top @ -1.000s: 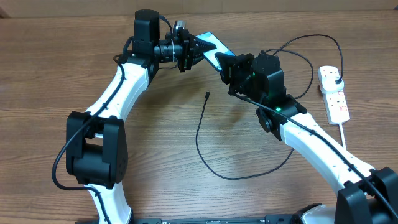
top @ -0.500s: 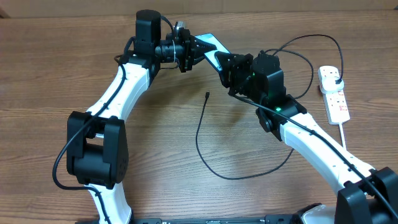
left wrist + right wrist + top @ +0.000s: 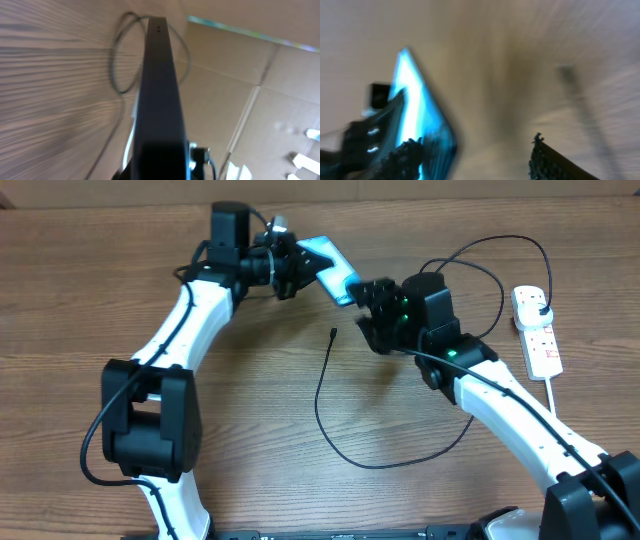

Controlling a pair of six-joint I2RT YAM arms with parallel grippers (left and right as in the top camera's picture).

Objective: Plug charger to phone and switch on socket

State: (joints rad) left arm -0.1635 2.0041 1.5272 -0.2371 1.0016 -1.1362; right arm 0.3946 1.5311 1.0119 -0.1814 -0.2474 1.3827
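My left gripper should pull the phone back before my right gripper takes the connector, because the phone's loose end [image 3: 344, 292] is crowding my right gripper near the loose connector [image 3: 333, 334].
The phone [image 3: 327, 265], its screen lit teal, is lifted off the table at the back, and my left gripper [image 3: 288, 264] is shut on its left end. In the left wrist view the phone [image 3: 159, 90] shows edge-on as a dark bar. My right gripper [image 3: 366, 308] stands open just beside the phone's right end; its fingers [image 3: 404, 156] flank bare table, with the glowing phone [image 3: 415, 100] at the left one. The charger's connector tip [image 3: 332, 332] lies loose on the wood, its black cable [image 3: 330, 430] looping back to a plug [image 3: 541, 304] in the white socket [image 3: 540, 340] at the right.
The socket's white cord [image 3: 552, 395] runs down toward the front right. The black cable arcs over the back [image 3: 500, 240] behind my right arm. Brown cardboard [image 3: 280, 75] stands beyond the table's far edge.
My right gripper has opened and come off the phone's right end, dropping back slightly. The left arm has carried the phone a little to the left.
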